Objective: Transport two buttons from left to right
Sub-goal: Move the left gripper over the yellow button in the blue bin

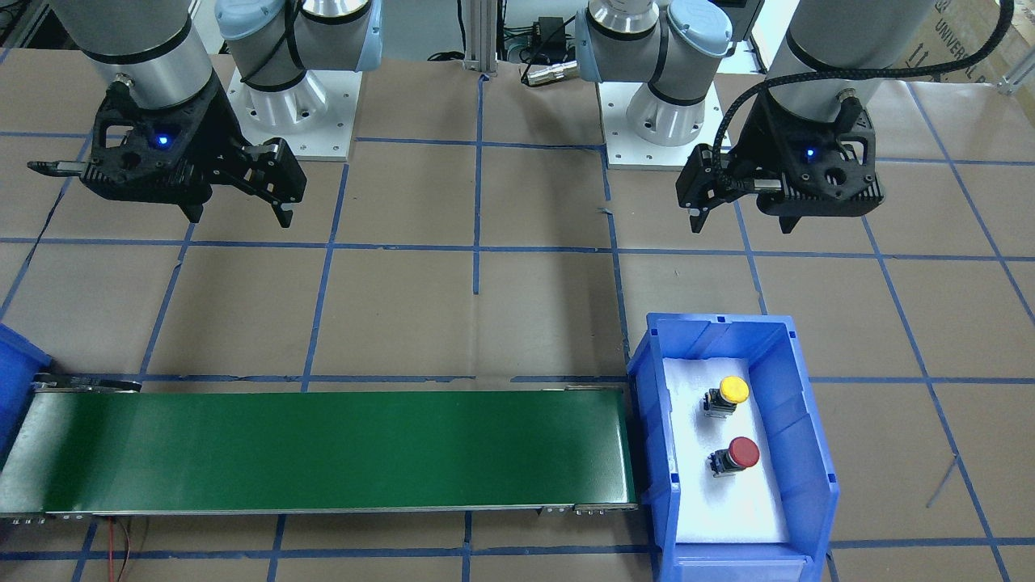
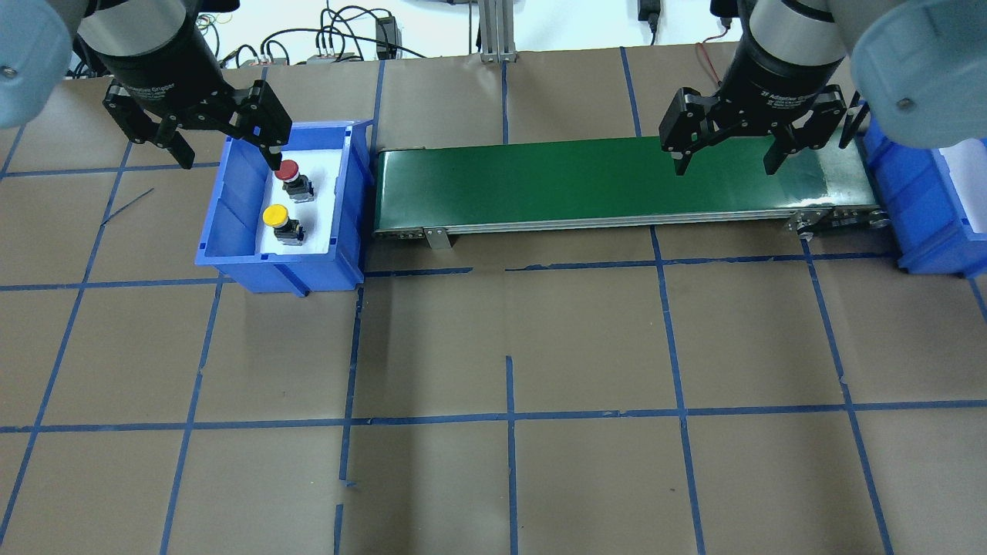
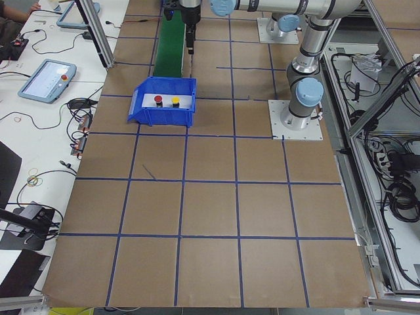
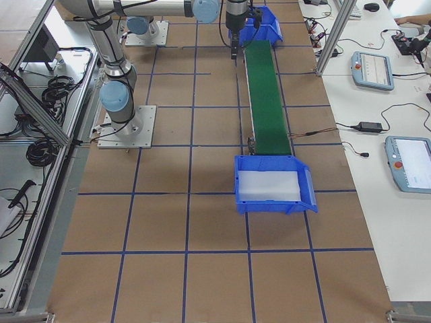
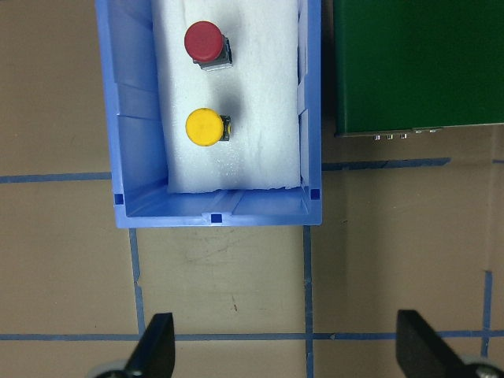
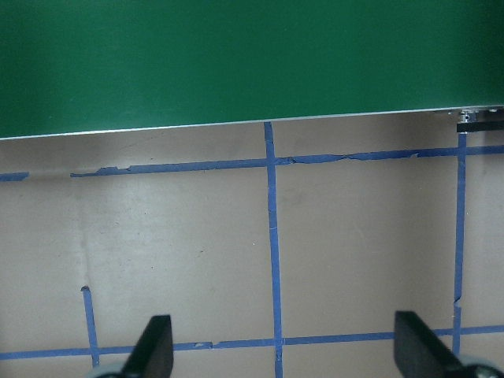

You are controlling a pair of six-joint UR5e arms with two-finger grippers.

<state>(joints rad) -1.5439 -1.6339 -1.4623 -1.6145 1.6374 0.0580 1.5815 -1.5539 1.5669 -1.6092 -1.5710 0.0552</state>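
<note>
The wide cap sits on top of a narrow black body [image 1: 717, 403]. I expect the yellow button [image 1: 725, 396] to tip onto its side when I put it on the belt.
The yellow button [image 1: 732, 390] and the red button [image 1: 742, 453] stand on white foam inside a blue bin [image 1: 817, 453] at the conveyor's left end. They also show in the overhead view, yellow [image 2: 275, 215] and red [image 2: 288, 170], and in the left wrist view, yellow [image 5: 203, 127] and red [image 5: 203, 40]. My left gripper [image 1: 741, 222] is open and empty, held high on the robot's side of that bin. In the left wrist view my left gripper [image 5: 287, 350] sits over bare table. My right gripper [image 1: 238, 217] is open and empty, near the belt's right end.
A green conveyor belt [image 2: 617, 181] runs between the left bin and a second blue bin [image 2: 917, 200] with a white foam liner at the right end. That right bin [image 4: 273, 202] holds nothing. Blue tape lines grid the brown table.
</note>
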